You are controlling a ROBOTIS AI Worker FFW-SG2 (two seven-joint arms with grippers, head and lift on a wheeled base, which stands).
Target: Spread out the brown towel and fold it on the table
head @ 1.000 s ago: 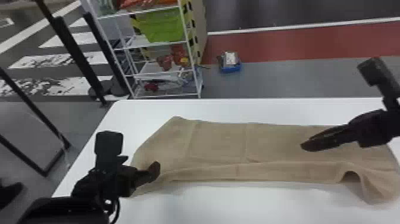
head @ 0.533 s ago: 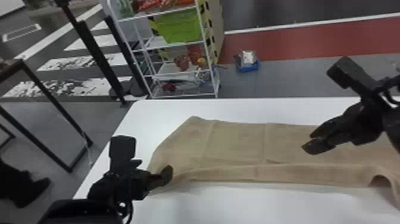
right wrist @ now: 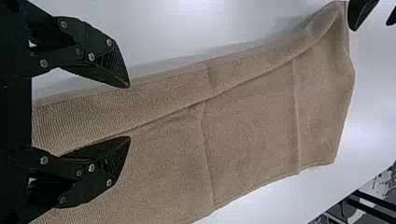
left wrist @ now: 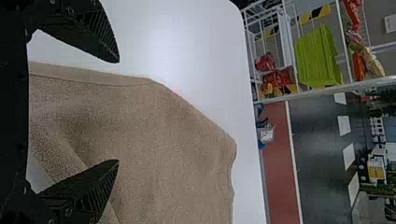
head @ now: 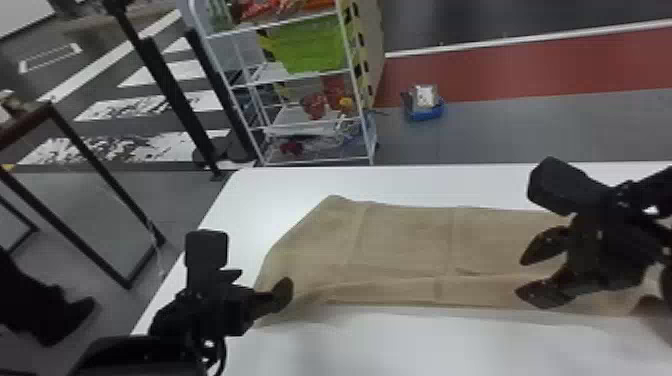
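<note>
A folded strip (head: 430, 291) runs along the near edge of the towel. This means the brown towel (head: 405, 241) will unfold toward me into a wider sheet when I pull.
The brown towel (head: 400, 245) lies as a long band across the white table, with a fold along its near edge. At the towel's left end is my left gripper (head: 280, 296); in the left wrist view the left gripper (left wrist: 118, 112) is open, with towel surface beyond the gap between its fingers. My right gripper (head: 530, 277) stands open over the right part of the towel. In the right wrist view the right gripper (right wrist: 129, 112) has its fingers apart above the folded near edge of the towel (right wrist: 252, 126).
The white table (head: 280, 187) extends behind and in front of the towel. Beyond its far edge stand a wire shelf (head: 300, 77) holding a green bin and, on the floor, a blue box (head: 425, 111). Black-framed stands are at the left.
The head view has shifted, so the table scene sits farther right. The right gripper has turned and its fingers show spread apart. The left gripper stays by the towel's left end.
</note>
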